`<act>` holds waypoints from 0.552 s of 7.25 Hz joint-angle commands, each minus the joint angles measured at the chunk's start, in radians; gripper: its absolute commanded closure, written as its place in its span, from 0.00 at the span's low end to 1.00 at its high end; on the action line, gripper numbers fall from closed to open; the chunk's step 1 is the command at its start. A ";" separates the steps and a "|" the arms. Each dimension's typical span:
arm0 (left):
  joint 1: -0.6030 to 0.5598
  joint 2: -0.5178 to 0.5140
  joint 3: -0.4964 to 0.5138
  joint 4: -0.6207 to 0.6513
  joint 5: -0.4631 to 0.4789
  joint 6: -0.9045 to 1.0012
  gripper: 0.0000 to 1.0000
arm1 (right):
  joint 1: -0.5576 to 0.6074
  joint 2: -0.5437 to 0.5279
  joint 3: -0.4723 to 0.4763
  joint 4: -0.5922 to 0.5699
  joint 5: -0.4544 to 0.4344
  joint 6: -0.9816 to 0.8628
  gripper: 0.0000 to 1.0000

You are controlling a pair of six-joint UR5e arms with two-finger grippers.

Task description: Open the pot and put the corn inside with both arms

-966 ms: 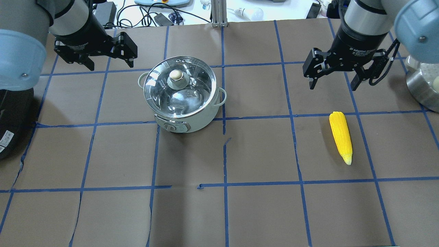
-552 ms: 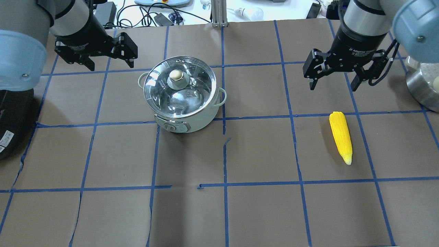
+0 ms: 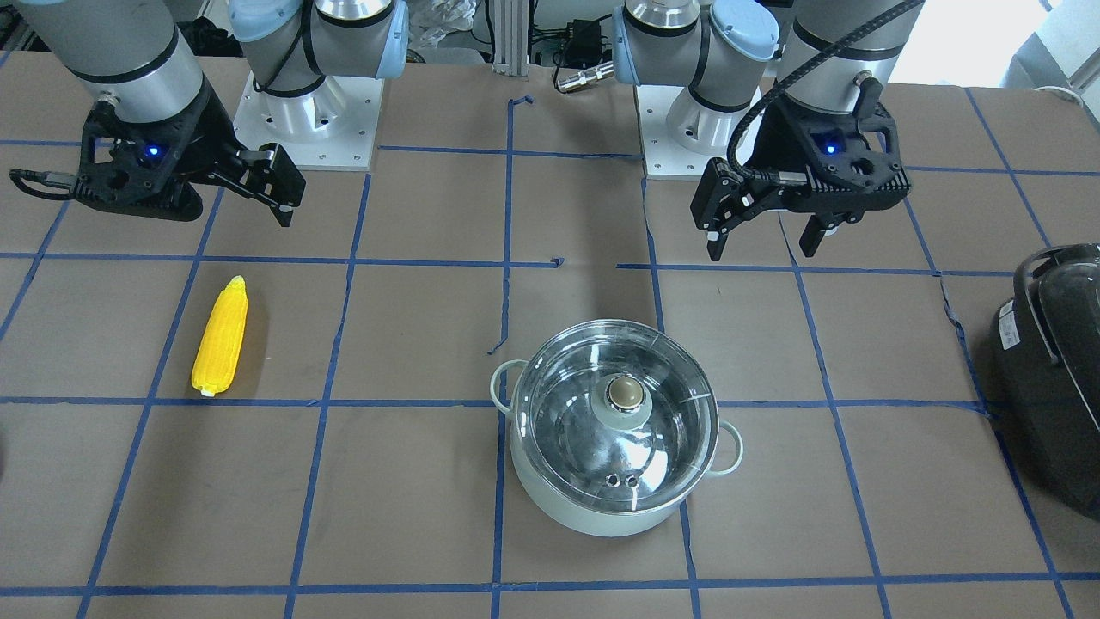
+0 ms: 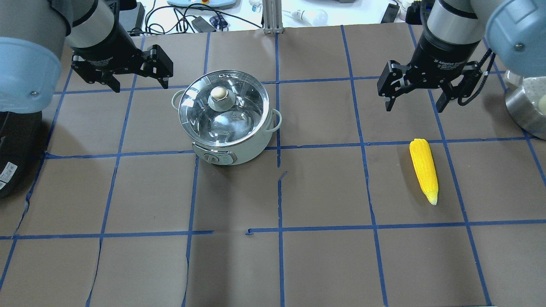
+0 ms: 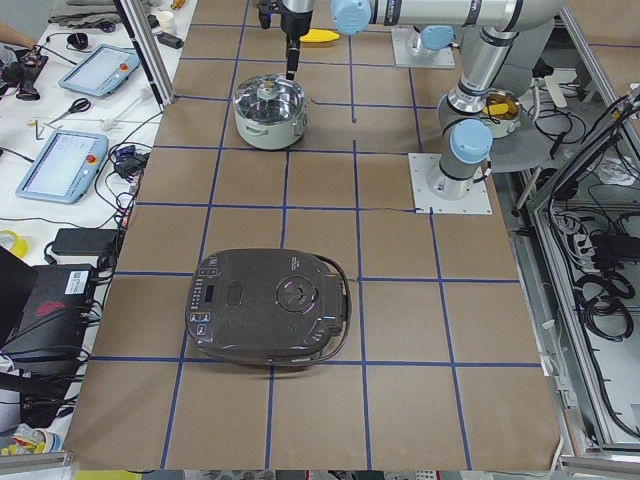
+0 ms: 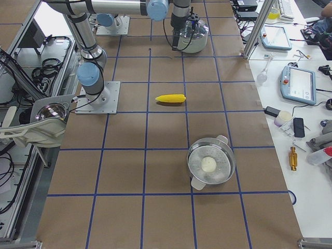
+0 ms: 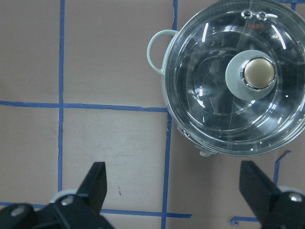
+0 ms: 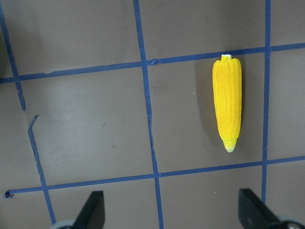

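The glass lid (image 3: 651, 452) lets only shiny steel show through, so I should expect the pale mint pot (image 3: 577, 507) to be empty when I lift the lid.
The pale mint pot (image 4: 251, 148) stands left of the table's middle with its glass lid (image 4: 232, 123) on and the beige knob (image 4: 219, 93) upright. It also shows in the front view (image 3: 584, 516). My left gripper (image 4: 140, 83) is open and empty, hovering behind and to the left of the pot. In the left wrist view the lid (image 7: 209, 109) lies ahead and to the right of the open fingers (image 7: 95, 183). The yellow corn (image 4: 423, 169) lies flat on the right. My right gripper (image 4: 414, 106) is open and empty, above the table behind the corn (image 8: 227, 102).
A black appliance with a dark lid (image 4: 13, 149) sits at the table's left edge and shows in the front view (image 3: 1053, 370). A steel pot holding something white (image 4: 527, 106) stands at the right edge. Blue tape lines grid the brown table.
My left gripper has shifted slightly toward the pot and stayed open. The right gripper, pot and corn have hardly moved.
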 commanded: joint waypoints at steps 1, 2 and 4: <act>-0.012 -0.046 0.021 -0.005 -0.001 -0.056 0.00 | -0.006 0.009 0.000 -0.040 -0.003 0.005 0.00; -0.035 -0.078 0.027 0.009 -0.004 -0.130 0.00 | -0.027 0.033 0.003 -0.054 0.000 0.026 0.00; -0.065 -0.182 0.092 0.056 -0.049 -0.182 0.00 | -0.122 0.053 0.055 -0.066 0.016 -0.044 0.00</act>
